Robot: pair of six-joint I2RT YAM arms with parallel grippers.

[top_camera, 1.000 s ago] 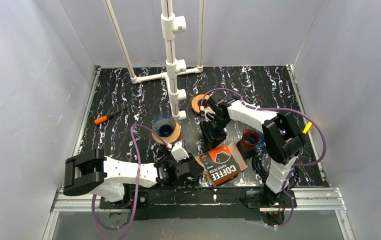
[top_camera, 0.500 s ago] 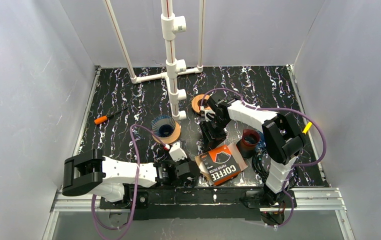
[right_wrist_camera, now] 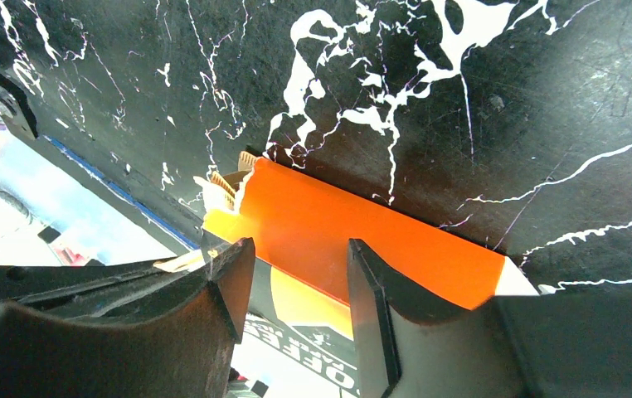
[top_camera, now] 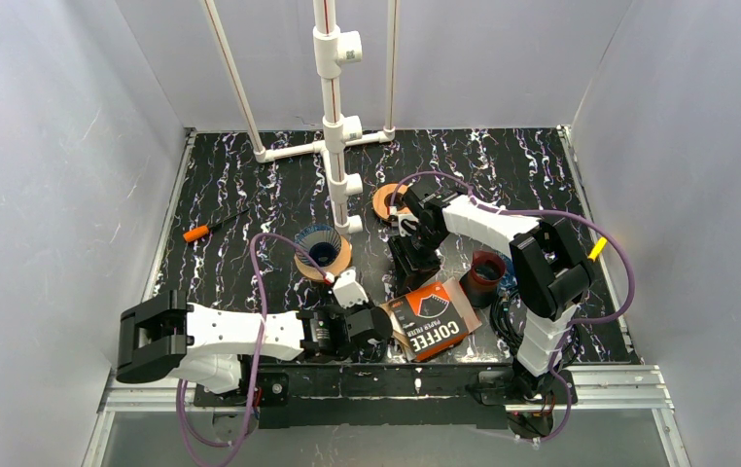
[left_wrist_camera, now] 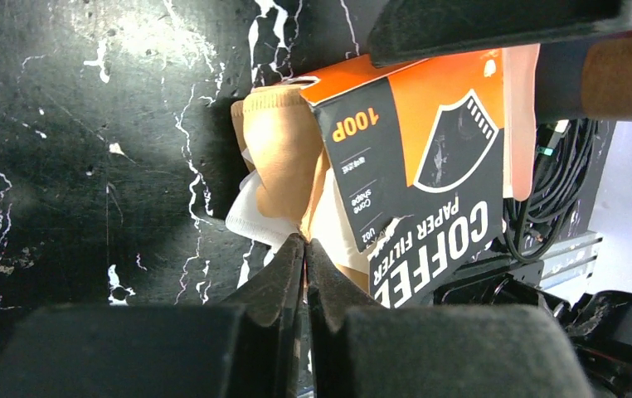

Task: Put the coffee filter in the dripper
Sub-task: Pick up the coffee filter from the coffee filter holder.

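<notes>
The tan filter's folded edge (left_wrist_camera: pixel 313 196) is between the left gripper's fingers next to the white filter, so the left gripper should open, let the tan filter go and pull out the white filter alone (left_wrist_camera: pixel 335 228).
The coffee filter (left_wrist_camera: pixel 278 149) is a tan paper cone sticking out of the open end of an orange and black box (left_wrist_camera: pixel 429 157) marked COFFEE PAPER FILTER. My left gripper (left_wrist_camera: pixel 304 245) is shut on the filter's near edge. From above, the left gripper (top_camera: pixel 376 327) lies low at the left end of the box (top_camera: pixel 437 325). My right gripper (top_camera: pixel 415 263) stands open over the box's far end, its fingers (right_wrist_camera: pixel 234 274) resting over the orange top (right_wrist_camera: pixel 337 240). The dripper (top_camera: pixel 322 249), a blue ribbed cone on a wooden ring, stands apart on the table, up and left of the box.
A white pipe stand (top_camera: pixel 333 117) rises behind the dripper. A second wooden ring (top_camera: pixel 384 201) lies beside its foot. A dark red cup (top_camera: pixel 487 270) sits right of the box, next to black cables (left_wrist_camera: pixel 549 199). An orange screwdriver (top_camera: pixel 203 231) lies at the left.
The left gripper's jaws have closed onto the filter's edge, and the left gripper has risen slightly. The right arm and the box have stayed put.
</notes>
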